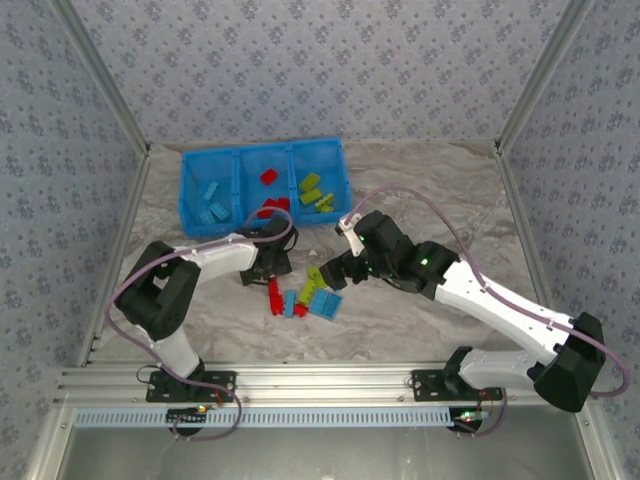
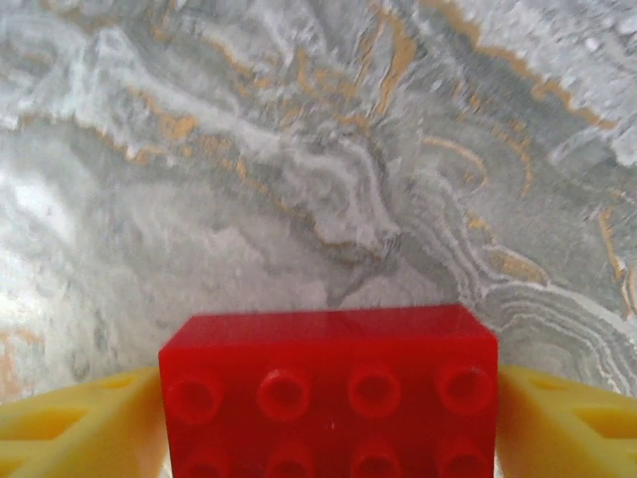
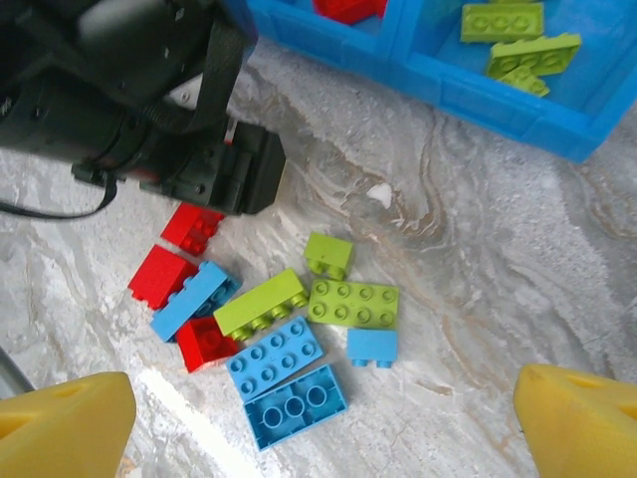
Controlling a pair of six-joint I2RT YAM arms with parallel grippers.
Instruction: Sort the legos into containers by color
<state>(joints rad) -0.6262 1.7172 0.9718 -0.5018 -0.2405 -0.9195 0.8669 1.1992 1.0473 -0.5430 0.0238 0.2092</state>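
Next, my right gripper moves back over the open table (image 1: pixel 390 308) and leaves the pile to my left gripper, because my left arm and right gripper are crowding the loose pile (image 1: pixel 305 298).
My left gripper (image 2: pixel 328 423) is shut on a red lego (image 2: pixel 328 378), which sits between its yellow fingers (image 2: pixel 70 428) over the marbled table. From above, the left gripper (image 1: pixel 270 268) is at the left edge of the loose pile of legos (image 1: pixel 305 295). My right gripper (image 1: pixel 335 270) hovers open above that pile, its yellow fingertips (image 3: pixel 65 423) wide apart with nothing between them. Below it lie red (image 3: pixel 161 275), lime green (image 3: pixel 353 303) and light blue (image 3: pixel 275 357) legos. The blue tray (image 1: pixel 262 230) holds light blue legos (image 1: pixel 212 200) on the left, red (image 1: pixel 268 177) in the middle and green (image 1: pixel 315 190) on the right.
The left arm's black wrist (image 3: pixel 149 110) reaches over the pile's far left side, close to the right gripper. The tray's near wall (image 3: pixel 478 95) lies just beyond the pile. Patterned walls enclose the table on three sides, and bare table stretches to the right (image 1: pixel 450 190).
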